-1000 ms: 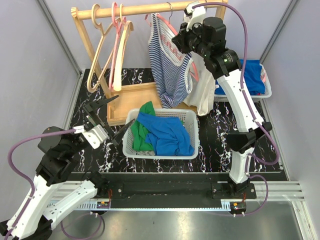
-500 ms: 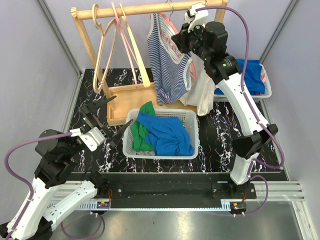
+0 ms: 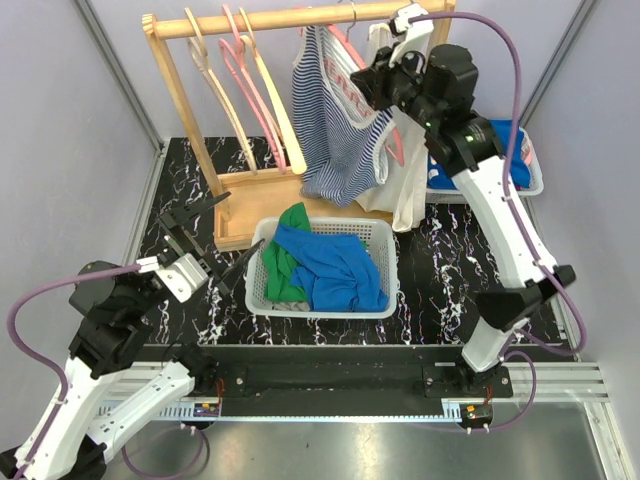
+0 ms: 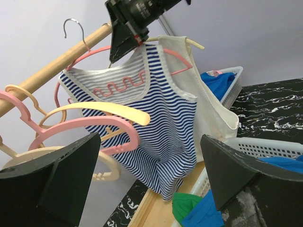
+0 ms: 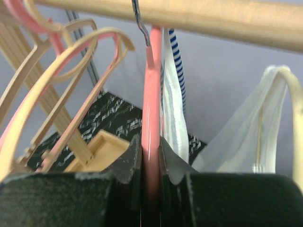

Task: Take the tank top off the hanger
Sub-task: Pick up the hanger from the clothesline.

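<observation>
The pink hanger's hook (image 4: 73,21) is clear above the wooden rail, so my right gripper should move the tank top (image 3: 335,140) back toward my base and down to where my left gripper can reach it.
A blue-and-white striped tank top (image 3: 335,130) hangs on a pink hanger (image 3: 372,62) whose hook is clear above the wooden rail (image 3: 280,18) at the back. My right gripper (image 3: 378,82) is shut on the pink hanger just below its hook. In the right wrist view the pink hanger (image 5: 151,94) runs between the closed jaws of the right gripper (image 5: 150,144), with the striped top (image 5: 173,99) beside it. My left gripper (image 3: 215,240) is open and empty, high up near the hangers. The left wrist view shows the striped top (image 4: 161,127) beyond the left gripper (image 4: 151,182).
A cream top (image 3: 405,190) hangs behind the striped one. Several empty pink and wooden hangers (image 3: 250,95) hang at the rail's left. A white basket (image 3: 262,290) of blue and green clothes stands below. A white bin (image 3: 537,182) sits back right. The wooden rack base (image 3: 255,195) lies below the rail.
My right gripper has moved right along the rail with the pink hanger, and the striped top has swung with it. The empty hangers have swung to the right. The left arm has hardly moved.
</observation>
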